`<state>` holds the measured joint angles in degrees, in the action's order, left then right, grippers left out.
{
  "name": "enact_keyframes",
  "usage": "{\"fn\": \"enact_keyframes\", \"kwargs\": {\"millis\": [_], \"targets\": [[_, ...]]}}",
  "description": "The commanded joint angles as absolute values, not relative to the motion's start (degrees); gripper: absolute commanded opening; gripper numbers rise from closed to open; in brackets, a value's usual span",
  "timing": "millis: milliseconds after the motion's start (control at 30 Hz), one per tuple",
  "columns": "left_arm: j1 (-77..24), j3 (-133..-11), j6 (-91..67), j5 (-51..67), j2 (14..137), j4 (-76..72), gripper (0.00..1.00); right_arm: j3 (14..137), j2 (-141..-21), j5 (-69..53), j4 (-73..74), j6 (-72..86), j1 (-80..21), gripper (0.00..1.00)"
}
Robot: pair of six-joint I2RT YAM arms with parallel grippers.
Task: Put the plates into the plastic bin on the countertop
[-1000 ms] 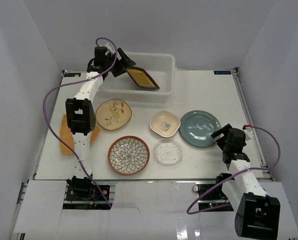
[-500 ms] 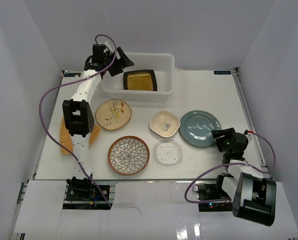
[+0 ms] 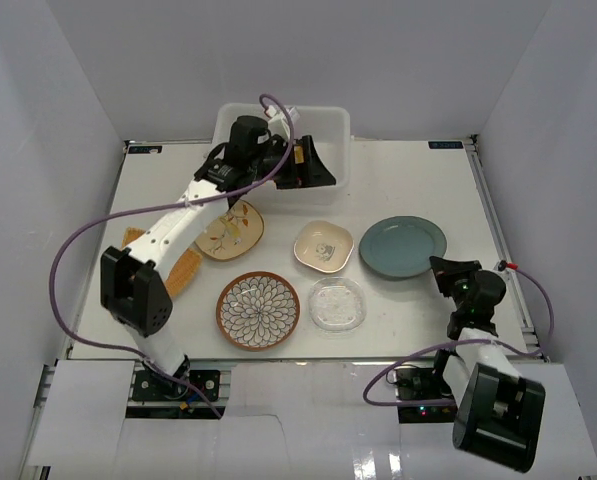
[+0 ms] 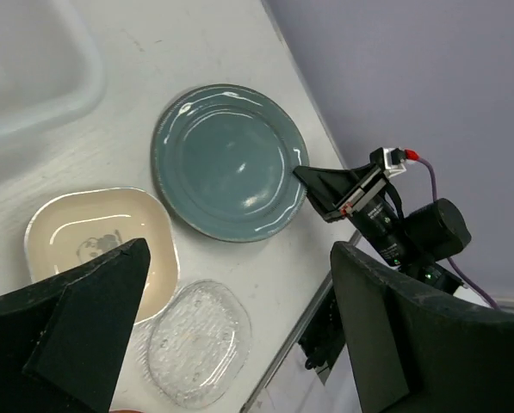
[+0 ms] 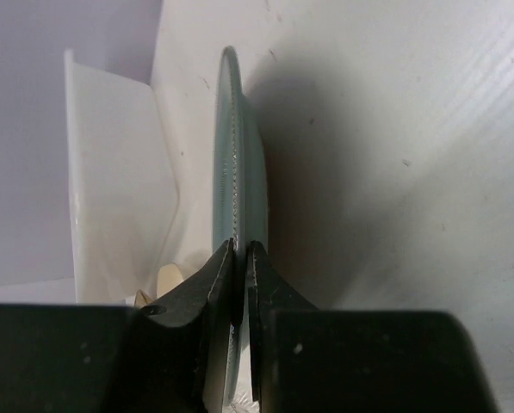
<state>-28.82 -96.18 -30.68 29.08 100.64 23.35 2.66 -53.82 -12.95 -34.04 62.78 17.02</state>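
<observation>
A sliver of amber (image 3: 298,154) can be seen between the fingers of the robot's left gripper above the plastic bin (image 3: 326,132), so the robot should expect an amber dish with a dark rim to be inside already.
My right gripper (image 3: 442,266) is shut on the near right rim of the blue-green round plate (image 3: 403,246); the right wrist view shows the jaws pinching that rim (image 5: 241,258) edge-on. My left gripper (image 3: 316,168) hangs open and empty in front of the plastic bin (image 3: 333,125), looking down on the blue-green plate (image 4: 226,163), the cream squarish bowl (image 4: 93,241) and the clear glass plate (image 4: 196,344). On the countertop (image 3: 398,180) also lie the petal-patterned plate (image 3: 258,310), the cream floral plate (image 3: 233,228) and the tan fan-shaped plate (image 3: 183,270), the last two partly under the left arm.
The left arm stretches diagonally across the left half of the countertop and hides part of the bin's inside. White walls close in on three sides. A metal rail (image 3: 493,230) runs along the right edge, close to the right gripper.
The left gripper let the yellow square plate go into the bin and swung right, toward the middle. The right gripper closed on the blue-green plate's rim, and the plate shifted slightly.
</observation>
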Motion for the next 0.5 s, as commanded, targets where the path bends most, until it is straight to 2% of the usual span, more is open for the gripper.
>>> {"fn": "enact_keyframes", "kwargs": {"millis": [0,33,233,267,367,467], "targets": [[-28.03,-87.13,-31.72,32.16,94.06,18.38,0.95,1.63,-45.54,-11.94,-30.16,62.32,17.84,0.08],[-28.3,-82.4,-32.95,32.6,91.78,17.33,0.93,3.24,-46.4,-13.61,-30.15,61.79,18.02,0.08],[-29.62,-71.64,-38.13,40.4,90.35,9.51,0.88,14.03,-46.32,-20.82,-31.2,62.76,18.28,0.08],[-29.71,-68.85,-39.36,42.0,90.26,4.53,0.87,15.37,-46.41,-22.92,-31.2,62.75,18.28,0.08],[-30.41,-66.27,-44.1,46.58,91.4,-4.54,0.87,19.15,-47.11,-25.13,-31.38,62.93,18.19,0.08],[-31.02,-67.32,-44.65,45.98,93.16,-5.8,0.87,21.78,-46.5,-26.45,-29.46,62.23,18.19,0.08]]}}
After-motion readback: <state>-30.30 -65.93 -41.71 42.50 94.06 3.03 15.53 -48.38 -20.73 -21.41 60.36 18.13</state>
